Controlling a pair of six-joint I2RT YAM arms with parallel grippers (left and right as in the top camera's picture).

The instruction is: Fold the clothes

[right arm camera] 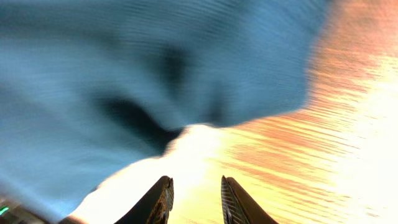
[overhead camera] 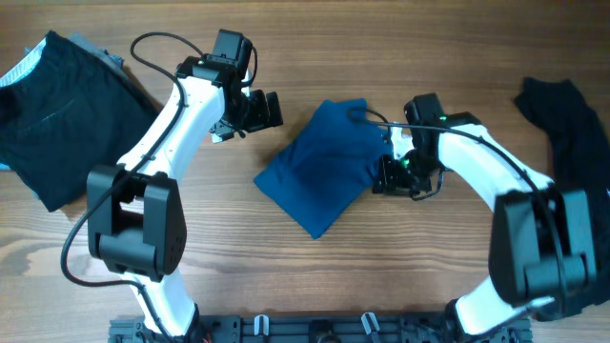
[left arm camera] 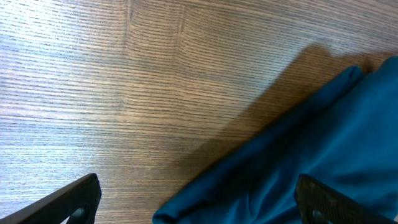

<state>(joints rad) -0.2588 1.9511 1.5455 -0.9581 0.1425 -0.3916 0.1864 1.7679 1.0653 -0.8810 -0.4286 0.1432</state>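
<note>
The royal-blue garment (left arm camera: 339, 146) has loose creases along the rounded folded edge (left arm camera: 267, 140), so it will bulge around my left gripper and droop when I lift it.
The royal-blue garment (overhead camera: 324, 167) lies folded into a rough diamond in the middle of the table. My left gripper (overhead camera: 259, 110) hovers just off its upper-left edge, jaws wide open and empty. In the left wrist view, the blue cloth (left arm camera: 311, 137) fills the lower right, and the left gripper (left arm camera: 199, 202) straddles its rounded folded edge. My right gripper (overhead camera: 386, 176) sits at the cloth's right edge. Its view shows the blue cloth (right arm camera: 124, 74) above the right gripper (right arm camera: 196, 186), whose jaws stand narrowly apart with only bare wood between them.
A black garment (overhead camera: 57, 114) with a pale edge band (overhead camera: 19, 67) lies at the far left. Another black garment (overhead camera: 572, 124) is bunched at the far right, near the right arm's base. The wooden table (overhead camera: 286, 276) shows in front of the blue cloth.
</note>
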